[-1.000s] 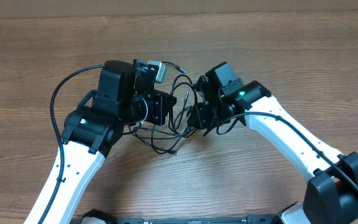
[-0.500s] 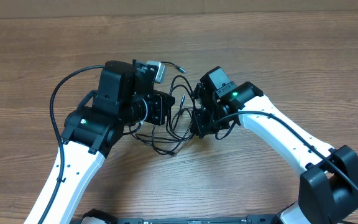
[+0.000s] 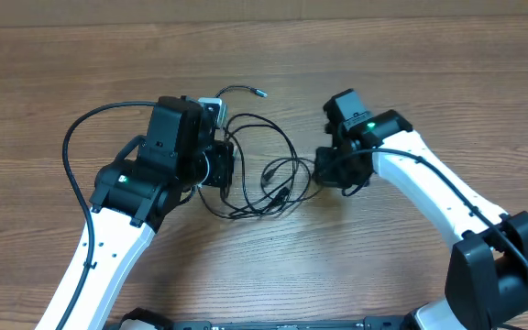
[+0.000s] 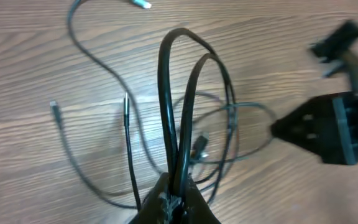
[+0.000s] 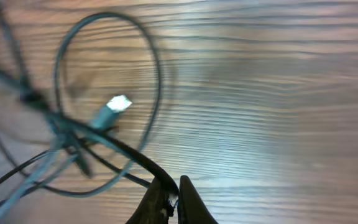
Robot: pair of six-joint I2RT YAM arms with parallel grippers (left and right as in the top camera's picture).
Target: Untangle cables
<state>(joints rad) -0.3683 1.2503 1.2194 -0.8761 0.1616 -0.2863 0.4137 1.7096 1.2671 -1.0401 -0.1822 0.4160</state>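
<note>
My left gripper should lift high the two loops that it pinches together above the crossed strands of cable [image 3: 278, 197]. It should let them go before my right gripper pulls its piece of cable away.
Thin black cables [image 3: 262, 176] lie in loose overlapping loops on the wooden table between the two arms. One plug end [image 3: 259, 93] reaches toward the far side. My left gripper [image 3: 225, 170] is shut on two upright cable loops [image 4: 180, 93], pinched at its fingertips [image 4: 166, 198]. My right gripper [image 3: 323, 169] is shut on a black cable strand [image 5: 129, 154], which runs leftward into the tangle. A light-coloured plug [image 5: 118, 104] lies inside a loop in the right wrist view. The right gripper's body [image 4: 328, 127] shows at the right of the left wrist view.
The wooden table [image 3: 411, 82] runs all around the tangle. A thick black arm wire [image 3: 71, 156] arcs out to the left of the left arm. Loose plug ends [image 4: 55, 107] lie on the wood left of the loops.
My right gripper closed on a cable strand and pulled to the right. The left gripper shifted slightly left. The tangle has stretched out wider between them.
</note>
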